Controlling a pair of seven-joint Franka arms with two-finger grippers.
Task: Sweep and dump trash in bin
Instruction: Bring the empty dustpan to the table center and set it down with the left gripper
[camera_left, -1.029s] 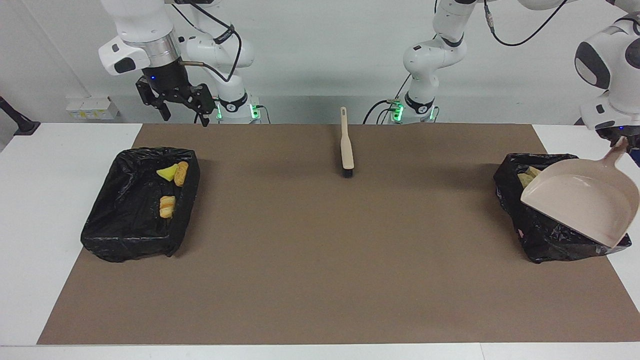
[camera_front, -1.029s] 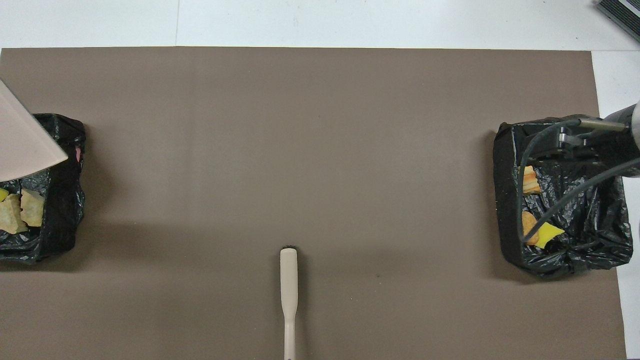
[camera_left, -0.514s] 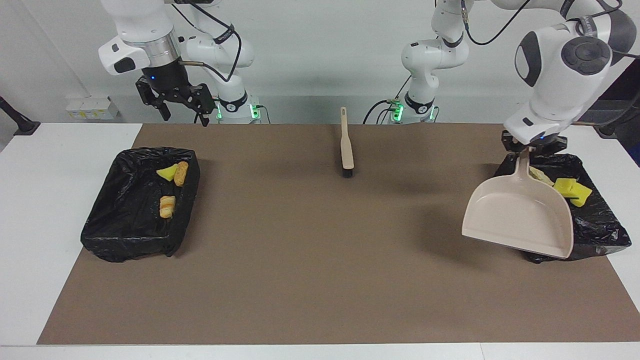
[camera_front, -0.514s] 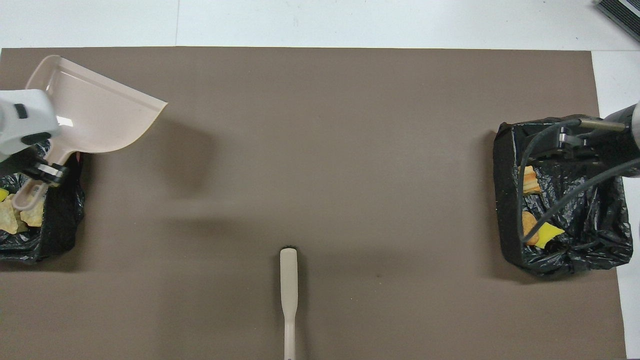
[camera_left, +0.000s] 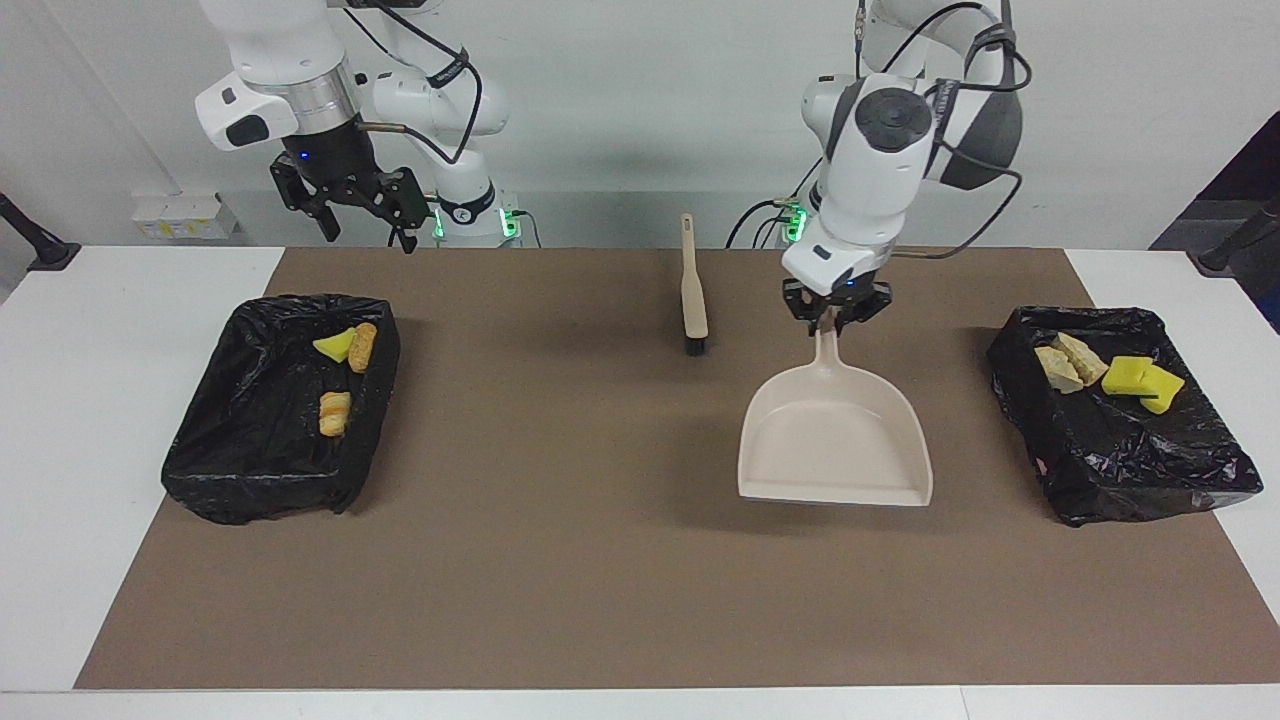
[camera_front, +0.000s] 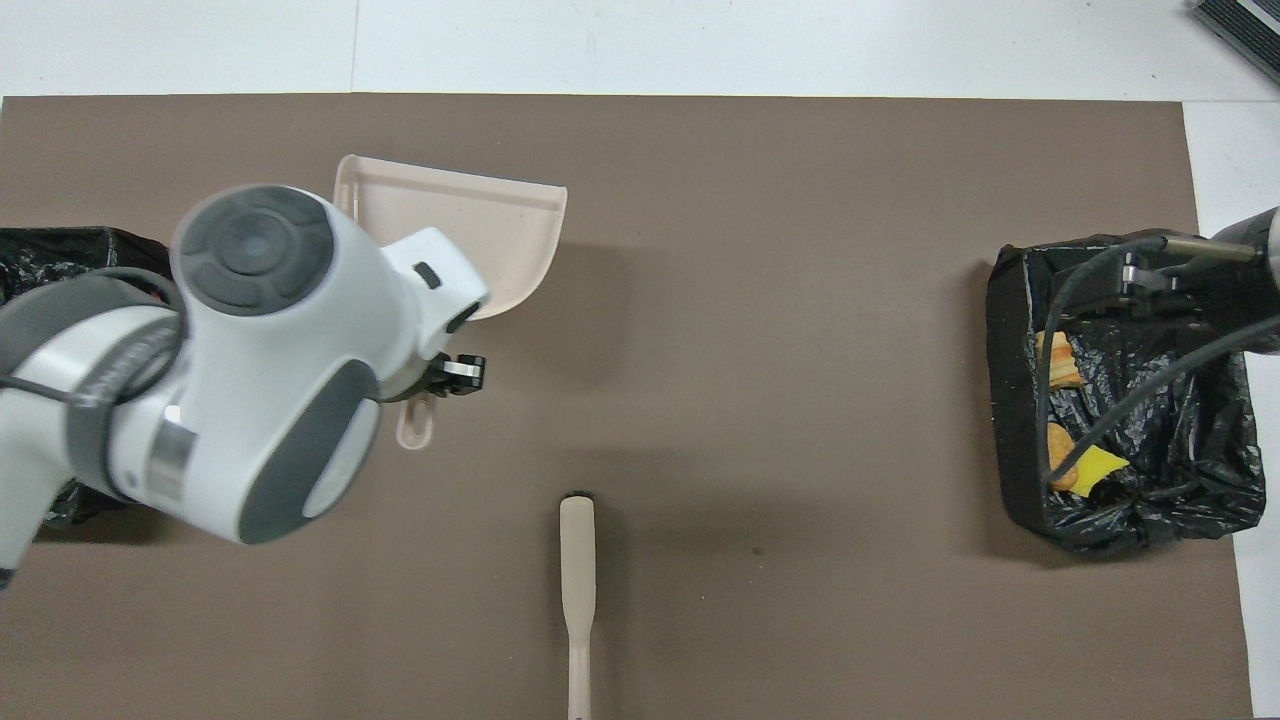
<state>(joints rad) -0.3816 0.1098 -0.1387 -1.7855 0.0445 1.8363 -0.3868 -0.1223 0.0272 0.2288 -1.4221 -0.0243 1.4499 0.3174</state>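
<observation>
The beige dustpan (camera_left: 836, 438) is empty and the mat is clear beyond the brush, so the left gripper should go on lowering the dustpan toward that open spot (camera_left: 686, 510) until the dustpan lies flat.
My left gripper (camera_left: 835, 322) is shut on the handle of a beige dustpan (camera_left: 835, 440), held empty and low over the middle of the brown mat; the arm hides part of the dustpan (camera_front: 470, 225) from above. The trash lies in two black-lined bins. The bin (camera_left: 1125, 440) at the left arm's end holds tan bread pieces (camera_left: 1070, 362) and yellow bits (camera_left: 1140, 378). The bin (camera_left: 270, 420) at the right arm's end holds a yellow bit (camera_left: 335, 346) and two bread pieces (camera_left: 335, 412). My right gripper (camera_left: 368, 232) waits open in the air above this bin's (camera_front: 1120, 510) robot-side end.
A beige brush (camera_left: 692, 290) lies on the mat (camera_left: 600, 560) near the robots' edge, bristles pointing away from them, beside the dustpan's handle. In the overhead view the brush (camera_front: 577, 570) sits at the bottom centre. White table (camera_left: 100, 330) borders the mat.
The left arm has swung the dustpan from above the bin at its end toward the middle of the mat, levelling it. That bin's trash now shows. The right arm has not moved.
</observation>
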